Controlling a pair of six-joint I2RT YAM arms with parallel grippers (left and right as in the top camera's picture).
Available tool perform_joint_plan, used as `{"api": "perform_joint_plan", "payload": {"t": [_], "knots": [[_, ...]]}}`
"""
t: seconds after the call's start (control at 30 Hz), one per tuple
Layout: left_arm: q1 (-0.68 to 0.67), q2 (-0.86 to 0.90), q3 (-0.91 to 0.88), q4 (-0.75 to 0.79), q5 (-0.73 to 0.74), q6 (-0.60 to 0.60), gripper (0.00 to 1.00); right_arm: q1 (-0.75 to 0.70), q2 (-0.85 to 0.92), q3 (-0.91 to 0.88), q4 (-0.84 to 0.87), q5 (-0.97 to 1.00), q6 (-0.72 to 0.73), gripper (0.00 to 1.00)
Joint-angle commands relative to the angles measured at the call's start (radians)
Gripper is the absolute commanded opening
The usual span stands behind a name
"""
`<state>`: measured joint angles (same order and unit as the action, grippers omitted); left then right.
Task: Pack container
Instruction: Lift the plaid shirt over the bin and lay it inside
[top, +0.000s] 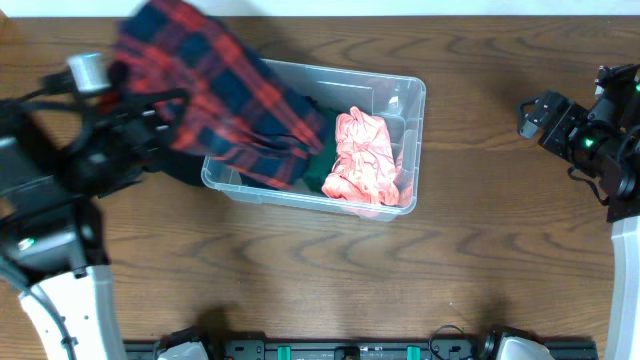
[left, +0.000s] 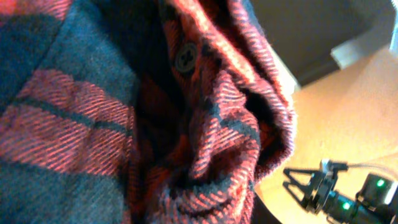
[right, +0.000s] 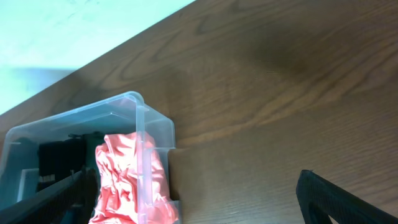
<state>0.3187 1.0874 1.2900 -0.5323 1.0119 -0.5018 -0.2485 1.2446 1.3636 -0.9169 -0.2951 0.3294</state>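
My left gripper is holding the plaid shirt's loose end (top: 292, 152) over the open container and should continue toward the pink cloth (top: 364, 156), letting go once the shirt spans the container.
The clear plastic container (top: 412, 92) stands mid-table and also shows in the right wrist view (right: 138, 118). A crumpled pink cloth (top: 366, 160) fills its right end and is seen in the right wrist view (right: 124, 177); dark green cloth (top: 320, 176) lies beside it. A red and navy plaid shirt (top: 215, 85) hangs from my left gripper (top: 150, 115), draped over the container's left end. It fills the left wrist view (left: 124, 112) and hides the jaws. My right gripper (top: 530, 115) is open and empty, well to the right of the container (right: 193, 208).
The wooden table (top: 480, 250) has bare wood to the right of and in front of the container. Black equipment lies along the front edge (top: 340, 350). The left arm's base (top: 60, 290) stands at the front left.
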Motion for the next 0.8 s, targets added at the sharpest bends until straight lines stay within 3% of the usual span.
{"api": "perform_joint_plan", "payload": {"t": [0.0,0.3,0.57,0.77], "knots": [[-0.194,0.034,0.005,0.056,-0.266,-0.090,0.06,-0.006,-0.006,0.000,0.000,0.000,0.006,0.99],[-0.564,0.220,0.005,0.225,-0.598,-0.280,0.06,-0.006,-0.006,0.000,0.000,0.000,0.006,0.99],[-0.694,0.359,0.005,0.252,-0.728,-0.365,0.06,-0.006,-0.006,0.000,0.000,0.000,0.006,0.99],[-0.717,0.397,-0.011,0.220,-0.808,-0.368,0.06,-0.006,-0.006,0.000,0.000,0.000,0.006,0.99]]}}
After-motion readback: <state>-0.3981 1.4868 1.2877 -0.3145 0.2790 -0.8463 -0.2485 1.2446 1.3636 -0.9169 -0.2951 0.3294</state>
